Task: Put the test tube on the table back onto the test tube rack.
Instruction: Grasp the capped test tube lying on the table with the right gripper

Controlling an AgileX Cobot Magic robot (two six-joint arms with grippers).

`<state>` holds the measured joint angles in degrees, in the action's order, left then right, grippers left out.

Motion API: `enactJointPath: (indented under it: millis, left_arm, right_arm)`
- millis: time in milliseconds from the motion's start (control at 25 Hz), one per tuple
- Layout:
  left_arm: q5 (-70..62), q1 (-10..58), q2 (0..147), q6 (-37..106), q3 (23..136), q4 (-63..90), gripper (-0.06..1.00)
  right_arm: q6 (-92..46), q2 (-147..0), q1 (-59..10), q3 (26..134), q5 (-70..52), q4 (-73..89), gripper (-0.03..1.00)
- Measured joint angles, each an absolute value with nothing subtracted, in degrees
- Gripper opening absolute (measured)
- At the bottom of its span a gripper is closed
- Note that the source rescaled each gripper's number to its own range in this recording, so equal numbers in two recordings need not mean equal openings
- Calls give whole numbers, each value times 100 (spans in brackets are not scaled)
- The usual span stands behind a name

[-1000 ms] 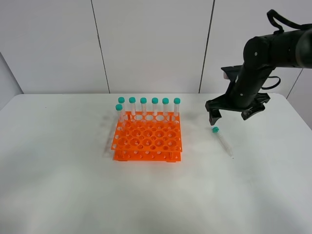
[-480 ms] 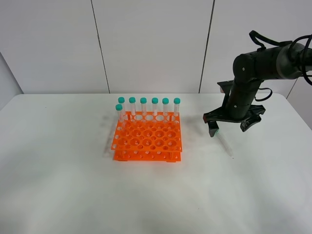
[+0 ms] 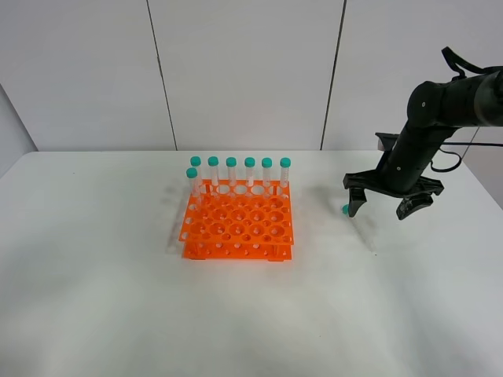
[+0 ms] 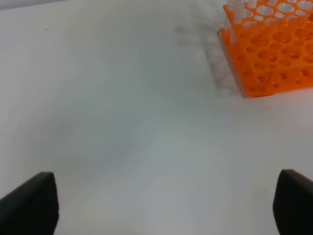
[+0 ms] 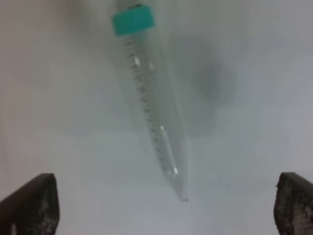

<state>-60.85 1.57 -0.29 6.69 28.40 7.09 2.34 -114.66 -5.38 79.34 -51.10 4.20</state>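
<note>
The test tube's narrow clear body is still below my right gripper's open fingers. I should keep lowering them until they are on either side of its pointed half, then close them.
The test tube lies flat on the white table, teal cap toward the orange test tube rack. In the exterior high view its clear body is faint and partly behind a finger. My right gripper is open and empty, hovering just above the tube with its jaws spread wide on either side of the tube's pointed half; it also shows in the right wrist view. My left gripper is open and empty over bare table, the rack ahead of it.
Several identical capped tubes stand upright along the rack's back row, with one more at the left end of the second row. The rack's other holes are empty. A white panelled wall stands behind the table.
My right gripper has come down toward the table and shifted right, so that it straddles the lying tube. The tube and the rack have not moved.
</note>
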Motion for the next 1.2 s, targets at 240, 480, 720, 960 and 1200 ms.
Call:
enactJointPath:
  millis: [240,480,720,960,1200]
  left_arm:
    - [-6085,157,-29,669,2840,709,95]
    - [-6085,157,-29,669,2840,709,95]
    - [-6085,157,-29,669,2840,709,95]
    - [-6085,157,-29,669,2840,709,95]
    - [-6085,157,-29,669,2840,709,95]
  right_arm:
    - [130,-11553,-582,7934,-5069,349,93]
    - [89,-11939,-682,7934,-5062,224,93]
    - [86,-11969,-682,7934,-4890,75,89]
    - [62,-11981,-682,7934,-4629,57,89]
    - [0,-12267,-682,7939,-4825,93,89]
